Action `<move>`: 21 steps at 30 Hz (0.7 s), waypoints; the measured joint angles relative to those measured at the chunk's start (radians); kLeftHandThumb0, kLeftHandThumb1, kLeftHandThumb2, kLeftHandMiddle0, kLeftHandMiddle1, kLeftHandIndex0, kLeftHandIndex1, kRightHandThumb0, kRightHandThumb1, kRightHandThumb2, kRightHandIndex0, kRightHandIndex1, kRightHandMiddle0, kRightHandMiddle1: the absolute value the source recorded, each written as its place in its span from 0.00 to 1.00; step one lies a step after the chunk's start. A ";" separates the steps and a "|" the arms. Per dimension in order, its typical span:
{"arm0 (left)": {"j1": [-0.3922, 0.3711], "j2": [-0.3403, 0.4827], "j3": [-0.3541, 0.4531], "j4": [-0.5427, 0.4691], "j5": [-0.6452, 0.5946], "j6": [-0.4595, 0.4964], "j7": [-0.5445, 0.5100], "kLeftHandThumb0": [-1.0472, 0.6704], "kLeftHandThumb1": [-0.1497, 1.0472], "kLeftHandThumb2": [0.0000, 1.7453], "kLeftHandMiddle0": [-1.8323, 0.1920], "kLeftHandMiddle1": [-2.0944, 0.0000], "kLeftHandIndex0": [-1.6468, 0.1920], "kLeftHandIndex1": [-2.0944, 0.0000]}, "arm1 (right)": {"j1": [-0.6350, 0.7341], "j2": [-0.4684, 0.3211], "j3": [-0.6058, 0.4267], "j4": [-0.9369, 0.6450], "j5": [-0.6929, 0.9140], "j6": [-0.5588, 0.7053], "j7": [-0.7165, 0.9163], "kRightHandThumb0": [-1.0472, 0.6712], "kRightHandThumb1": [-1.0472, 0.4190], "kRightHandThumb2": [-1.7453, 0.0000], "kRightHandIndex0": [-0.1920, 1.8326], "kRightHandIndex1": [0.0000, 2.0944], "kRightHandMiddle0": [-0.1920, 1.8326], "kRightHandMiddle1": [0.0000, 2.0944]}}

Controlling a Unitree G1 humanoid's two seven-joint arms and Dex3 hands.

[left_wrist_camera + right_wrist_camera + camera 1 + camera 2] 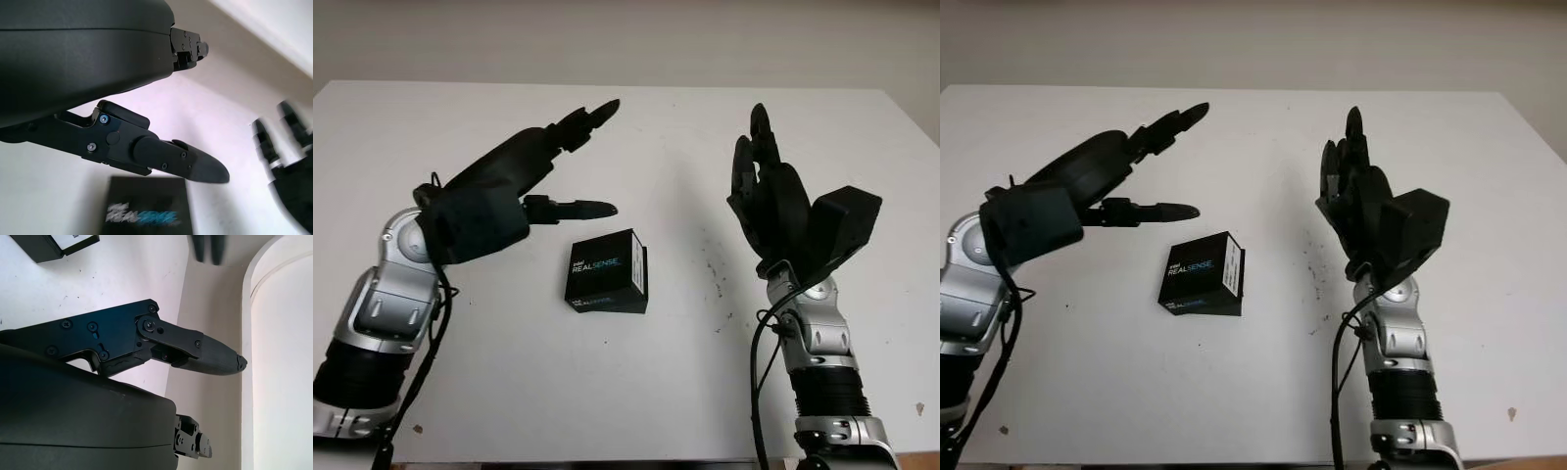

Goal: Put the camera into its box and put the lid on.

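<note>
I can see that the box's base juts out [644,292] under the crooked lid [598,265], so the lid will move on its own and settle flush when I turn and lower it.
A black box [606,271] printed "Intel RealSense" lies shut on the white table [636,392], near the middle; its lid is on and a white label shows on its right side. My left hand [578,162] is open, raised above and to the left of the box [146,208], touching nothing. To the right of the box my right hand [759,162] is open and held upright, palm turned toward the box [54,245], well apart from it. I see no camera outside the box.
The table's far edge [607,86] meets a pale wall. Small dark specks [715,274] mark the tabletop between the box and the right arm. A black cable [759,362] hangs along the right forearm.
</note>
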 measured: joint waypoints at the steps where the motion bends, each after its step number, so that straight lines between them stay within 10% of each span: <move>1: 0.009 0.012 0.004 0.015 -0.011 -0.006 -0.022 0.14 0.96 0.02 0.97 0.97 0.98 1.00 | 0.000 -0.003 -0.001 -0.014 0.004 0.011 0.000 0.19 0.00 0.58 0.00 0.00 0.00 0.00; 21: 0.132 0.002 -0.003 0.186 -0.054 -0.218 -0.071 0.14 0.82 0.02 0.98 0.98 1.00 1.00 | 0.006 -0.003 0.001 -0.048 0.014 0.066 -0.022 0.19 0.00 0.57 0.00 0.00 0.00 0.00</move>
